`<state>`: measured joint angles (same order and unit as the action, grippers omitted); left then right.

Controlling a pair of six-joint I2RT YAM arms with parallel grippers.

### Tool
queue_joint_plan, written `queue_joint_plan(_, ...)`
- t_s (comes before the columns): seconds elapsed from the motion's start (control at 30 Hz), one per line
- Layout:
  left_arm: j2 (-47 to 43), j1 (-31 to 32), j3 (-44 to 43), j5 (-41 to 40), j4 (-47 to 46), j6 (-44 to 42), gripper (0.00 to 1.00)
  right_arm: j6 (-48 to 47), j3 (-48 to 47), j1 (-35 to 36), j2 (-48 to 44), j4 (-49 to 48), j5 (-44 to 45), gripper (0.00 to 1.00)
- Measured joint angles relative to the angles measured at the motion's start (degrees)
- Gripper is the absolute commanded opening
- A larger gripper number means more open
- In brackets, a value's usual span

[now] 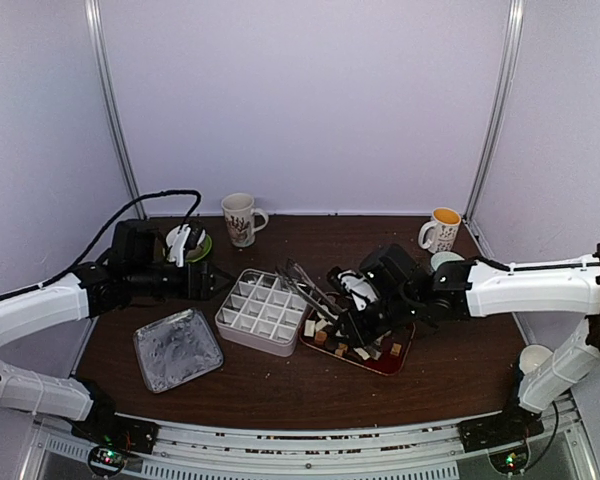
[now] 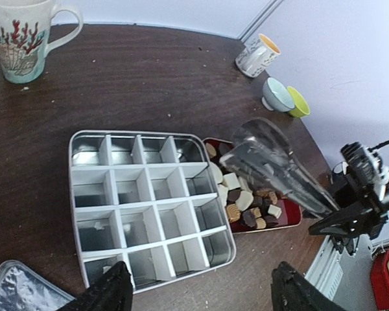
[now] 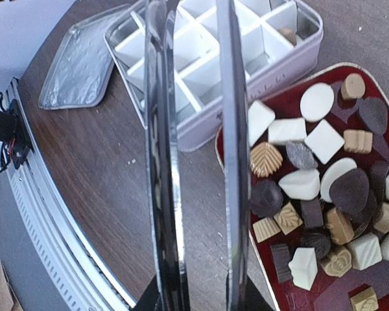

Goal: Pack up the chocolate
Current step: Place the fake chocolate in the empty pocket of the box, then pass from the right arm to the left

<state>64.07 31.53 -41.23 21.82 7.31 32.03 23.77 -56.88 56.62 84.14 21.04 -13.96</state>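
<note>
My left gripper should hold the tongs' far end [image 1: 288,275] steady while my right gripper resets its hold, because the tongs [image 2: 275,175] slant up from my right gripper, above the chocolate.
The chocolate [image 3: 324,181], several white, tan and dark pieces, lies on a red tray [image 3: 350,70]; it also shows in the top view [image 1: 358,348] and the left wrist view [image 2: 246,199]. A white divided tin [image 1: 263,312] stands left of the tray, its cells nearly bare apart from small bits. My right gripper [image 1: 365,315] is shut on long metal tongs [image 3: 161,149]. The tong arms stand apart and hold nothing. They reach over the tray's edge towards the tin [image 3: 227,61]. My left gripper [image 2: 198,298] is open and empty at the tin's [image 2: 152,201] left side.
The tin's silver lid [image 1: 177,348] lies front left. A patterned mug [image 1: 242,218] and a green plate [image 1: 187,243] stand at the back left. A yellow-lined mug [image 1: 440,230] and small bowls [image 2: 282,97] stand at the back right. A white cup [image 1: 533,358] stands by the right arm.
</note>
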Motion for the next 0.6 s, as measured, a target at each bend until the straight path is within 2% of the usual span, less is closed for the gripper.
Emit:
queue_joint_plan(0.13, -0.66, 3.32, 2.05, 0.04, -5.46, 5.29, 0.84, 0.59, 5.81, 1.01, -1.49, -2.19, 0.0, 0.28)
queue_joint_plan(0.27, 0.72, 9.64, 8.02, -2.51, -15.93, 17.14, 0.97, 1.79, 9.27, 2.99, -2.12, -6.29, 1.05, 0.28)
queue_joint_plan(0.43, 3.04, 17.86, 8.15, -7.69, -22.12, 26.95, 0.98, 2.12, 9.05, 6.93, -2.12, -11.91, 2.95, 0.28)
queue_joint_plan(0.6, 5.29, 18.73, 6.91, -11.08, -27.04, 31.67, 0.98, 2.05, 6.47, 9.84, -0.68, -14.97, 4.33, 0.28)
